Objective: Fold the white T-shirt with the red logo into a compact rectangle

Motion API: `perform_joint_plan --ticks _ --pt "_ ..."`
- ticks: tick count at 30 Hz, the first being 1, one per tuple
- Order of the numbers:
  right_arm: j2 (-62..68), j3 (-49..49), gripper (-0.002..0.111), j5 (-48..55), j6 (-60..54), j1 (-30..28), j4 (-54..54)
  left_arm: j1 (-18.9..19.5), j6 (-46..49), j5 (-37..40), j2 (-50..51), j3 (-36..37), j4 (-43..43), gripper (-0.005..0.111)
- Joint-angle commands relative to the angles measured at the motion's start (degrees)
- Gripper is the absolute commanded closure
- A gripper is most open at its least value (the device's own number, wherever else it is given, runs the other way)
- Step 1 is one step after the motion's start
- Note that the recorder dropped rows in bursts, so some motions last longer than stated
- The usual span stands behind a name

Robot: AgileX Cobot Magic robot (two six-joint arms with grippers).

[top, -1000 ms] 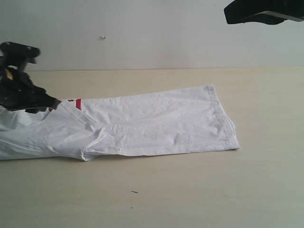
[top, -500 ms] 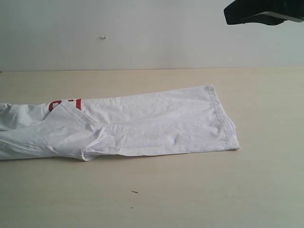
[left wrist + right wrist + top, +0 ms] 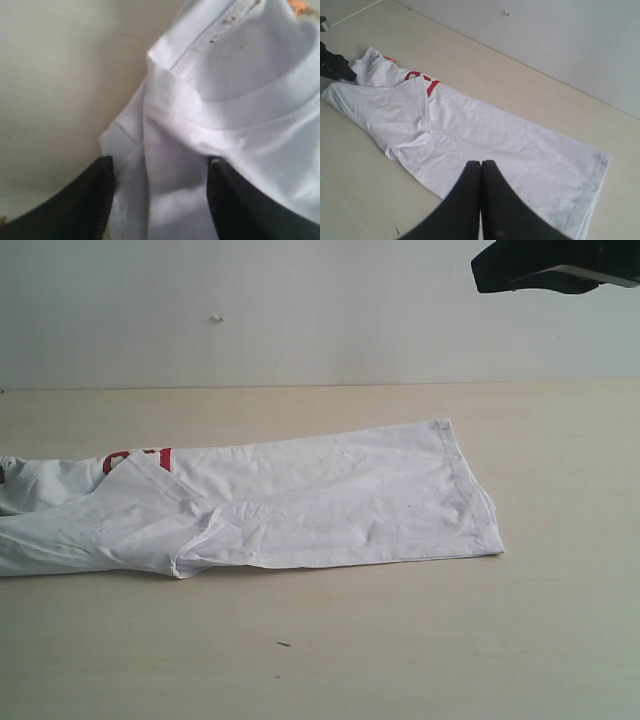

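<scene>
The red logo (image 3: 164,458) is running over the white T-shirt's far edge, so more of the logo will show on the T-shirt's bottom side when I fold the collar end (image 3: 172,125) over.
The white T-shirt (image 3: 300,505) lies on the table as a long strip, hem to the right, with a sleeve folded over its front. A sliver of the red logo (image 3: 135,458) shows near the left end. In the left wrist view my left gripper (image 3: 160,167) is open, its black fingers (image 3: 95,200) astride the bunched cloth by the ribbed collar (image 3: 260,102), with the orange tag (image 3: 300,6) beyond. My right gripper (image 3: 481,164) is shut and empty, high above the hem half of the shirt (image 3: 520,150). From there the left gripper (image 3: 335,65) shows at the collar end.
The pale wooden table (image 3: 400,640) stretches around the shirt, with a small dark speck (image 3: 284,644) in front. A white wall (image 3: 300,310) closes the back. The right arm's black body (image 3: 555,265) hangs at the upper right.
The left arm, which was over the shirt's left end one second ago, has drawn off past the left edge of the exterior view. Shirt and right arm have not moved.
</scene>
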Motion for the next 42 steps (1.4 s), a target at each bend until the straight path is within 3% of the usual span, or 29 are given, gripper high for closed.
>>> perform_joint_plan --ticks 1,12,27,30,37,42 --pt "-0.4 0.3 0.108 -0.4 0.0 0.0 0.0 0.5 0.3 -0.7 1.7 -0.1 0.0 0.051" --pt "-0.4 0.3 0.108 -0.4 0.0 0.0 0.0 3.0 0.6 1.9 1.8 -2.0 0.5 0.051" --pt "-0.4 0.3 0.108 -0.3 0.1 0.0 0.1 2.9 17.1 9.7 6.5 -2.1 -18.3 0.053" --pt "-0.4 0.3 0.108 -0.3 0.1 0.0 0.1 2.9 17.2 10.3 6.5 -2.1 -18.4 0.063" --pt "-0.4 0.3 0.108 -0.3 0.1 0.0 0.1 3.0 17.2 10.9 4.7 -2.1 -18.0 0.106" --pt "-0.4 0.3 0.108 -0.3 0.1 0.0 0.3 3.0 17.2 11.5 0.8 -2.3 -18.4 0.107"
